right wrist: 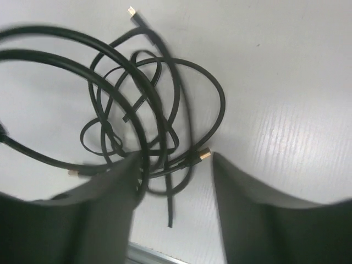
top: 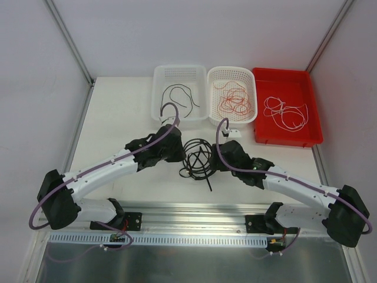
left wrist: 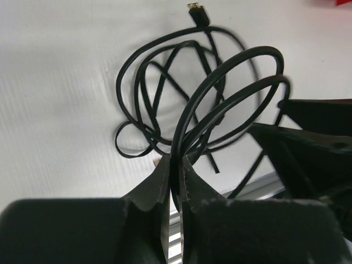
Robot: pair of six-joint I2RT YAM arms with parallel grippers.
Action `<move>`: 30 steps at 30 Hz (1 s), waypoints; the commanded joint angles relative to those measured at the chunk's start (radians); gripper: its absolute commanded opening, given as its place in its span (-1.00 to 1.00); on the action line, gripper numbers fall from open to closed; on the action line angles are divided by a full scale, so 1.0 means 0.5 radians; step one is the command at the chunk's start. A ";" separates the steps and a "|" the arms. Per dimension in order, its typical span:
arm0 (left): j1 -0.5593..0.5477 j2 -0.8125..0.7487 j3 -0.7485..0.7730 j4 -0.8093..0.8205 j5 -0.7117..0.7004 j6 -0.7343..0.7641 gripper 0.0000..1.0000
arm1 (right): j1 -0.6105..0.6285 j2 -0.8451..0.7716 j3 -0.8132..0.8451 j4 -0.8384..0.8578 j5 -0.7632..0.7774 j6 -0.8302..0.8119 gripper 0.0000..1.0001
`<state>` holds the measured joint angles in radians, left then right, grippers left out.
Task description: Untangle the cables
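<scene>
The cable loops in my left gripper go down into the tangle (top: 198,160), so my right gripper needs to grab their far side (left wrist: 281,80) and lift the plug end free.
A tangle of black cables (top: 198,158) lies on the white table between my two grippers; it also shows in the left wrist view (left wrist: 181,93) and the right wrist view (right wrist: 148,104). My left gripper (top: 178,152) sits at its left side; in the left wrist view the gripper (left wrist: 177,159) is shut on two black cable loops that arch up from its tips. My right gripper (top: 217,159) is at the tangle's right side; in the right wrist view it (right wrist: 173,157) is open, with a gold-tipped plug (right wrist: 204,154) between its fingers.
At the back stand a white basket (top: 160,94) with a black cable (top: 179,94), a white basket (top: 213,76) with orange-red cables (top: 235,101), and a red tray (top: 306,82) with white cables (top: 285,112).
</scene>
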<state>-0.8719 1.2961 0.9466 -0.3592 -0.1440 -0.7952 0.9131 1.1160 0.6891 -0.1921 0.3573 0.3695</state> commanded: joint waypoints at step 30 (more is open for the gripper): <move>-0.085 -0.432 0.310 -0.214 -0.212 0.342 -1.00 | -0.013 -0.701 -0.047 0.102 -0.224 -0.230 0.52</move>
<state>-0.9154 1.1198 1.1145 -0.4965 -0.2905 -0.5919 0.9127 0.7460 0.6777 -0.2054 0.2642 0.2676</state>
